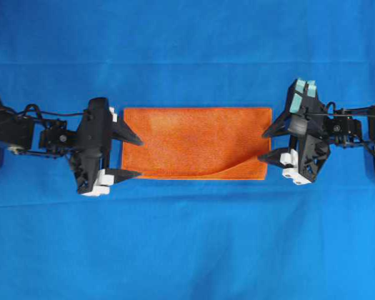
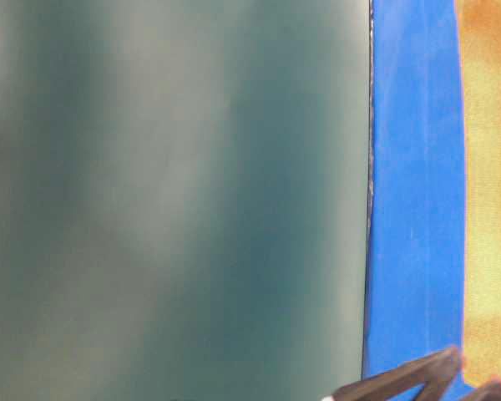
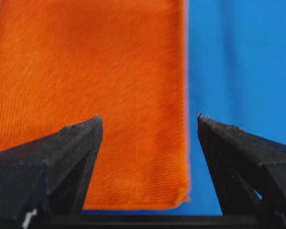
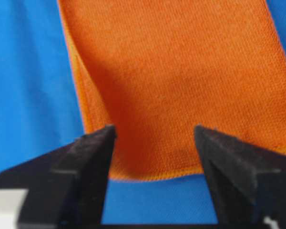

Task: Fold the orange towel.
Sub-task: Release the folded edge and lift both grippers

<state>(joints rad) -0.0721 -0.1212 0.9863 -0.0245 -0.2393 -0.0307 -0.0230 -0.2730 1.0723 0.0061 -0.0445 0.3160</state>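
The orange towel (image 1: 190, 142) is lying loose and my grippers will next take it by two corners far apart, so I expect it to hang down in a wide sheet when I lift it.
The orange towel (image 1: 194, 140) lies as a long rectangle, doubled over, on the blue cloth. Its top layer lifts in a ridge near the front right corner (image 1: 237, 165). My left gripper (image 1: 139, 156) stands open at the towel's left end, one finger over the fabric and the other beyond its front edge. In the left wrist view the towel (image 3: 86, 71) lies flat between and beyond the open left gripper (image 3: 149, 119). My right gripper (image 1: 264, 147) is open at the right end. The right wrist view shows the towel (image 4: 181, 62) lying loose at the open right gripper (image 4: 154, 131).
The blue cloth (image 1: 187, 250) covers the whole table around the towel. The table-level view is blurred: a dull grey-green surface (image 2: 175, 200) fills its left, then a blue strip (image 2: 413, 167), orange towel (image 2: 493, 167) at the right, and dark fingertips (image 2: 417, 380) at the bottom.
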